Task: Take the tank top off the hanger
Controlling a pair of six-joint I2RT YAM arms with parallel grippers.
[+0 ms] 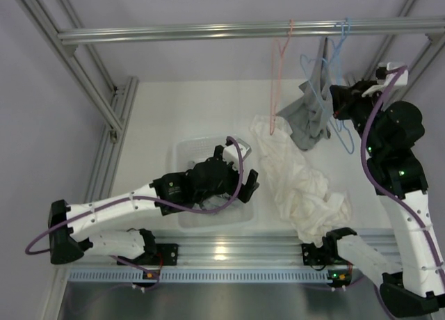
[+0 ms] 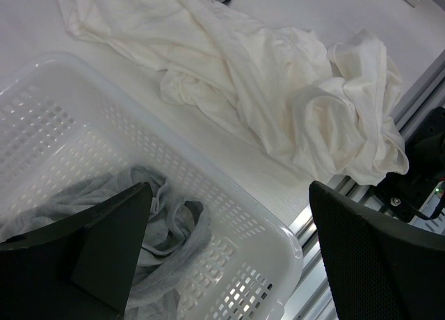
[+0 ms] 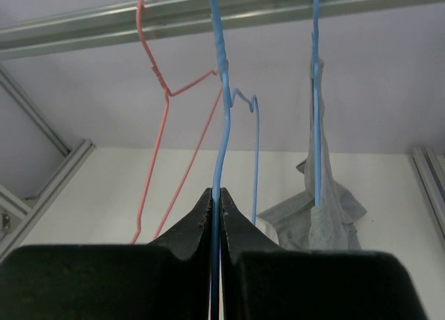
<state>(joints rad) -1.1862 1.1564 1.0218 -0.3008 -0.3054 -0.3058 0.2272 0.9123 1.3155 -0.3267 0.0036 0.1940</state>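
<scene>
The empty blue hanger's hook (image 1: 344,25) crowds the tank top's hanger, so next my right gripper slides that hook back along the rail toward the pink hanger before opening.
A grey tank top (image 1: 310,120) hangs on a blue hanger (image 1: 321,76) from the top rail, its lower part draping to the table. In the right wrist view it (image 3: 325,207) hangs to the right of my jaws on its blue wire (image 3: 316,90). My right gripper (image 1: 339,103) is shut on the wire of a neighbouring blue hanger (image 3: 221,104), pinched between the fingertips (image 3: 217,196). My left gripper (image 1: 240,168) is open and empty above the white basket (image 1: 186,152); it shows in the left wrist view (image 2: 229,247).
An empty pink hanger (image 1: 280,62) hangs left of the blue ones (image 3: 161,125). A heap of white clothes (image 1: 300,177) lies on the table right of the basket (image 2: 278,104). A grey garment (image 2: 170,226) lies in the basket (image 2: 281,240). Frame posts stand at the left.
</scene>
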